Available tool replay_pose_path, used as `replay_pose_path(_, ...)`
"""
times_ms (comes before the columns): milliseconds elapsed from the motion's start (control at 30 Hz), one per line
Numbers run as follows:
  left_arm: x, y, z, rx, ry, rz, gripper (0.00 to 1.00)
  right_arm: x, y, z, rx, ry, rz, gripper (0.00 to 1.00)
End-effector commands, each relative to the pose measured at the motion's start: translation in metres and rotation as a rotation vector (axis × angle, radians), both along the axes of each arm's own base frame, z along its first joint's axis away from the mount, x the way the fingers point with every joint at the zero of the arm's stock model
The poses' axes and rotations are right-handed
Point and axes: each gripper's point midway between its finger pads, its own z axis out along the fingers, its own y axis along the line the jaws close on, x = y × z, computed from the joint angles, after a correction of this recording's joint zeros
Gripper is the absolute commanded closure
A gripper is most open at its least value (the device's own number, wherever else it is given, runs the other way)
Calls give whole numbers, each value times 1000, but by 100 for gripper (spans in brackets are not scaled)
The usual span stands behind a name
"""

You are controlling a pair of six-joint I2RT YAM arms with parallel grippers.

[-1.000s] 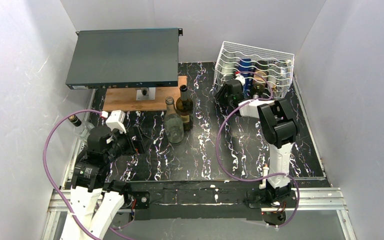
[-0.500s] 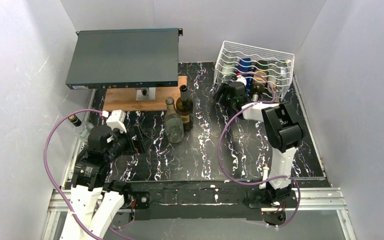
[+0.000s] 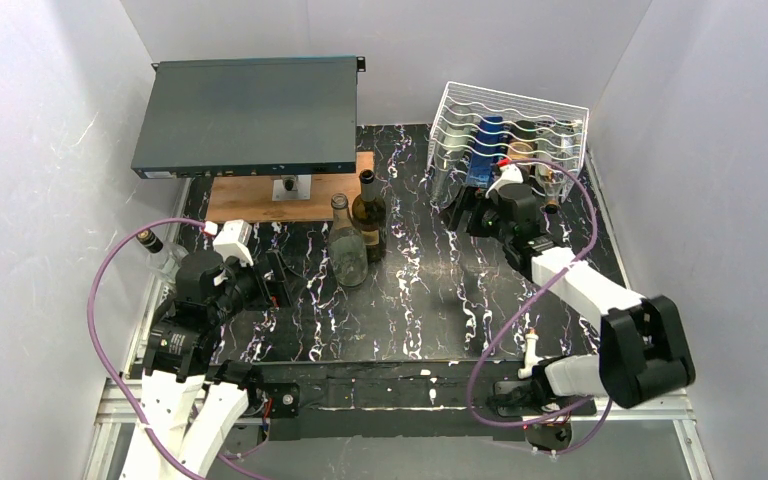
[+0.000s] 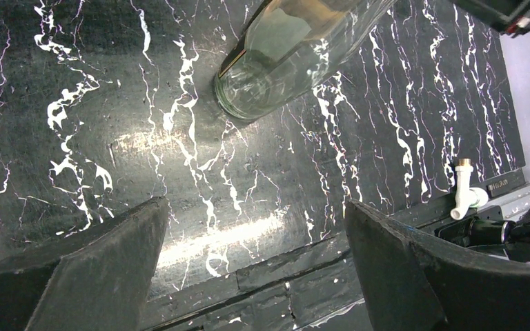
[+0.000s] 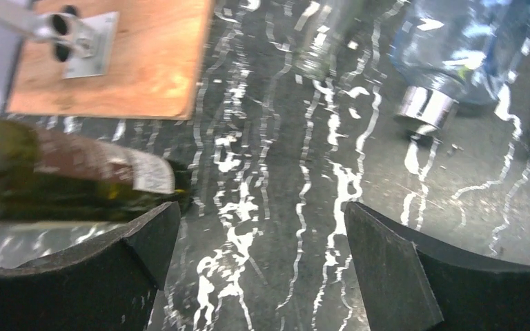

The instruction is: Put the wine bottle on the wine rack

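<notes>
My right gripper is open and the tabletop [image 3: 415,225] between it and the dark green wine bottle is clear, so I keep going until my fingers close around its upright neck [image 3: 367,182].
The white wire wine rack [image 3: 508,112] stands at the back right. A blue bottle [image 3: 487,140] and a dark bottle [image 3: 526,140] lie in its cradles; the blue bottle [image 5: 466,48] points its silver cap outward. A clear wine bottle [image 3: 348,256] and a dark green wine bottle [image 3: 368,214] stand upright mid-table. My right gripper [image 3: 463,213] hovers open and empty just in front of the rack's left end. Its wrist view shows the green bottle [image 5: 55,186] left of the open right gripper [image 5: 262,227]. My left gripper [image 4: 255,227] is open, with the clear bottle's base [image 4: 269,76] ahead of it.
A dark flat metal box [image 3: 250,115] sits on a stand over a wooden board [image 3: 260,198] at the back left. Another bottle [image 3: 153,245] stands on the table's left edge. White walls close in on three sides.
My right gripper opened and drew back from the rack's left front toward the near right, its arm swinging out to the right. The left arm stayed still.
</notes>
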Motion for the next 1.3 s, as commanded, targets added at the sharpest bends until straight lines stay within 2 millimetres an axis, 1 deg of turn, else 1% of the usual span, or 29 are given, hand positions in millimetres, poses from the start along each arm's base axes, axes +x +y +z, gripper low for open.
replay_pose_path(0, -2, -2, 3, -2, -25, -21, 1, -26, 25, 31, 82, -27, 190, 2)
replay_pose_path(67, -3, -2, 4, -3, -30, -21, 1, -32, 40, 45, 184, -19, 240, 2)
replay_pose_path(133, -3, -2, 5, -4, -32, -22, 1, -40, 59, 54, 323, -3, 279, 2)
replay_pose_path(200, -3, -2, 4, -4, -33, -22, 1, -56, 78, 51, 418, 34, 330, 4)
replay_pose_path(233, -3, -1, 5, -3, -35, -19, 1, -63, 87, 50, 422, 45, 352, 4)
replay_pose_path(267, -4, -1, 6, -3, -41, -16, 1, -70, 95, 50, 398, 46, 374, 4)
replay_pose_path(333, -4, 1, 7, -4, -52, -7, 1, -77, 109, 53, 297, 20, 400, 4)
replay_pose_path(400, -6, 1, 8, -5, -64, -6, 1, -82, 120, 62, 167, -27, 407, 4)
replay_pose_path(433, -6, 1, 9, -6, -67, -6, 1, -84, 125, 71, 125, -56, 408, 4)
replay_pose_path(500, -6, 1, 9, -7, -68, -7, 1, -84, 131, 90, 87, -108, 396, 4)
replay_pose_path(633, -6, 0, 9, -6, -63, -11, 1, -78, 145, 126, 114, -181, 387, 7)
replay_pose_path(700, -6, 1, 9, -7, -68, -8, 1, -74, 156, 140, 125, -203, 400, 9)
replay_pose_path(733, -6, 1, 10, -7, -71, -6, 1, -70, 162, 152, 131, -224, 397, 10)
replay_pose_path(800, -7, 1, 10, -7, -72, -6, 1, -62, 169, 164, 121, -253, 372, 10)
replay_pose_path(933, -7, 2, 11, -7, -79, -1, 1, -49, 178, 179, 86, -293, 330, 13)
replay_pose_path(1000, -7, 2, 11, -6, -79, 1, 1, -45, 181, 185, 69, -315, 318, 17)
replay_pose_path(1033, -7, 3, 10, -5, -78, 2, 1, -43, 183, 185, 56, -323, 309, 20)
replay_pose_path(1100, -6, 2, 10, -5, -73, 0, 1, -40, 182, 185, 22, -339, 286, 20)
replay_pose_path(1200, -6, 2, 9, -5, -68, -1, 1, -35, 175, 185, -22, -363, 235, 22)
replay_pose_path(1267, -6, 2, 9, -4, -66, -2, 1, -33, 173, 183, -37, -371, 221, 24)
